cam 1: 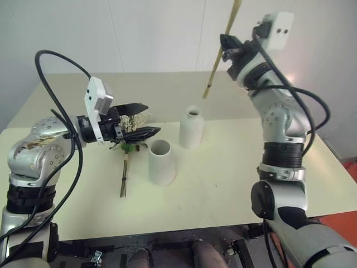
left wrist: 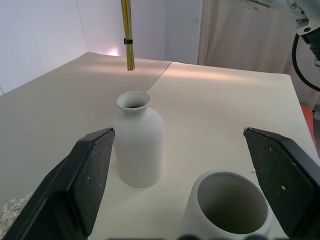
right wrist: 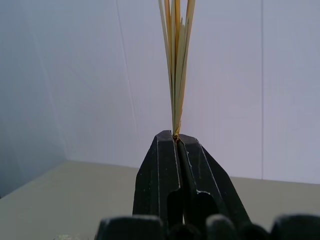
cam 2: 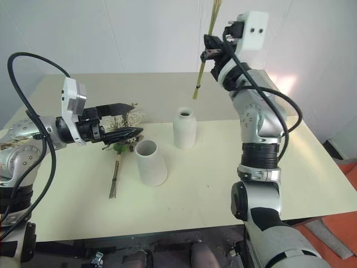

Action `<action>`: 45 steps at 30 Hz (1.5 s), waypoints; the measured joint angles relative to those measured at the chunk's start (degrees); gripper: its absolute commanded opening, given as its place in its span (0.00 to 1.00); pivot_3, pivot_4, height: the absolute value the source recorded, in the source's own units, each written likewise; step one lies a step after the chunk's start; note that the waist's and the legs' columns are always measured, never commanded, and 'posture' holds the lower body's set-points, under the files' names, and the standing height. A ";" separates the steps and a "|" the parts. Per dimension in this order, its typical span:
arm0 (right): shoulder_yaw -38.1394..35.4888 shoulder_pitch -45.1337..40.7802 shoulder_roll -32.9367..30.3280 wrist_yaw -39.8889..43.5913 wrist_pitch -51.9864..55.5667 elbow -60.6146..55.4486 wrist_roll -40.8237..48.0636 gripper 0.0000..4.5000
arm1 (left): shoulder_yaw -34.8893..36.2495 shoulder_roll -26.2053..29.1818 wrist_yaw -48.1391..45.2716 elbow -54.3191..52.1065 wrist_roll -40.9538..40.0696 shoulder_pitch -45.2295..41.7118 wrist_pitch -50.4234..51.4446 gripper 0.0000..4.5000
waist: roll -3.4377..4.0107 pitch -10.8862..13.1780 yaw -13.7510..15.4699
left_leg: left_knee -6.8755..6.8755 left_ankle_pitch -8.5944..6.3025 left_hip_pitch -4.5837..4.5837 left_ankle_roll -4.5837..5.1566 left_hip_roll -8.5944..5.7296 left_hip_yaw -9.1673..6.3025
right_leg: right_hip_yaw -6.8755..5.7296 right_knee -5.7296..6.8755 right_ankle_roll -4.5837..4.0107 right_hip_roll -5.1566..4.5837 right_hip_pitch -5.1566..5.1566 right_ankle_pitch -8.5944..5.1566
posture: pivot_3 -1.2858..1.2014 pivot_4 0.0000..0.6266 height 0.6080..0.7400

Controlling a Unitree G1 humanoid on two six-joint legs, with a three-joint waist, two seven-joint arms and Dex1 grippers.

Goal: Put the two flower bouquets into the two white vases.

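The slim bouquet is in my right gripper, held low on its slanting stalks point(cam 1: 215, 71), so next I set their ends in the narrow-necked vase and grip the stalks higher point(cam 1: 231, 21).
High over the table, my right gripper point(cam 1: 227, 54) is shut on the slim bouquet of yellow stalks point(cam 1: 220, 53), clamped between its fingers point(right wrist: 176, 137). The stalks hang steeply, and their cut ends point(left wrist: 129, 64) hover above and just behind the narrow-necked white vase point(cam 1: 192, 129). The wide-mouthed white vase point(cam 1: 162, 163) stands in front of it, to the left. The bushy bouquet point(cam 1: 134, 119) of white sprigs and green leaves lies on the table with its stems point(cam 1: 123, 180) pointing to the near edge. My left gripper point(cam 1: 146, 119) stands open, level, just over that bouquet's head, facing both vases point(left wrist: 138, 145).
Two cream table tops point(cam 1: 234, 178) meet at a seam behind the vases. A white wall point(cam 1: 139, 33) closes off the back. The table's right edge drops to an orange floor point(cam 1: 350, 167). A black cable point(cam 1: 56, 61) loops over my left arm.
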 measured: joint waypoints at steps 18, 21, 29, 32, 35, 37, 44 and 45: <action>5.62 3.85 1.33 0.97 -6.64 6.05 -1.29 0.00 | 2.20 2.12 2.27 -2.70 -0.37 2.45 1.45 1.00 | 0.00 0.00 -0.03 | 0.00 0.00 0.02 0.00 0.00 0.00 | 0.00 0.01 0.00 0.00 0.01 0.00 | 0.52 0.24 1.00; 6.45 5.56 1.58 0.93 -8.57 4.72 -2.29 0.00 | 2.60 2.35 2.35 -2.97 -0.39 2.53 1.45 1.00 | 0.00 0.00 -0.02 | 0.00 0.00 0.04 0.00 0.00 0.00 | 0.00 0.01 0.00 0.00 0.03 0.00 | 0.52 0.24 1.00; 10.14 13.05 2.52 0.12 -8.87 0.63 -4.18 0.38 | 2.66 2.42 2.72 -3.51 -0.39 4.04 1.47 1.00 | -0.02 -0.02 -0.04 | 0.00 0.00 0.07 0.00 0.00 0.00 | 0.01 0.03 0.01 0.00 0.04 0.00 | 0.52 0.24 1.00; 10.74 13.30 2.67 -0.14 -8.65 0.34 -4.57 0.53 | 2.66 2.43 2.65 -3.51 -0.39 4.12 1.49 1.00 | -0.01 -0.01 -0.02 | 0.00 0.00 0.00 0.00 0.01 0.00 | 0.01 0.02 0.00 0.00 -0.02 0.00 | 0.52 0.24 1.00; 10.68 11.68 2.66 -0.49 -8.68 -0.57 -4.57 0.53 | 2.65 2.43 2.54 -3.49 -0.38 4.12 1.48 1.00 | -0.01 -0.01 -0.01 | 0.00 0.00 -0.01 0.00 0.01 0.00 | 0.01 0.01 0.00 0.00 -0.02 0.00 | 0.52 0.24 1.00; 10.68 11.25 2.66 -0.44 -8.73 -1.65 -4.56 0.53 | 2.65 2.43 2.48 -3.48 -0.38 4.12 1.48 1.00 | -0.01 -0.01 0.03 | 0.00 0.00 0.00 0.00 0.01 -0.01 | 0.00 0.01 0.00 0.00 -0.02 0.00 | 0.52 0.24 1.00; 10.69 11.20 1.80 0.29 -8.77 -2.90 -4.55 0.53 | 2.65 2.41 2.29 -3.42 -0.28 4.12 1.35 1.00 | -0.01 -0.01 0.06 | 0.00 0.00 0.00 0.00 0.00 0.00 | 0.00 0.01 0.00 0.00 0.00 0.00 | 0.52 0.24 1.00; 10.69 11.09 1.47 0.62 -8.75 -3.02 -4.51 0.53 | 2.64 2.39 2.29 -3.37 -0.25 4.12 1.30 1.00 | -0.01 -0.01 0.07 | 0.00 0.00 0.00 0.00 0.00 0.00 | 0.00 0.00 0.00 0.00 0.00 0.00 | 0.52 0.24 1.00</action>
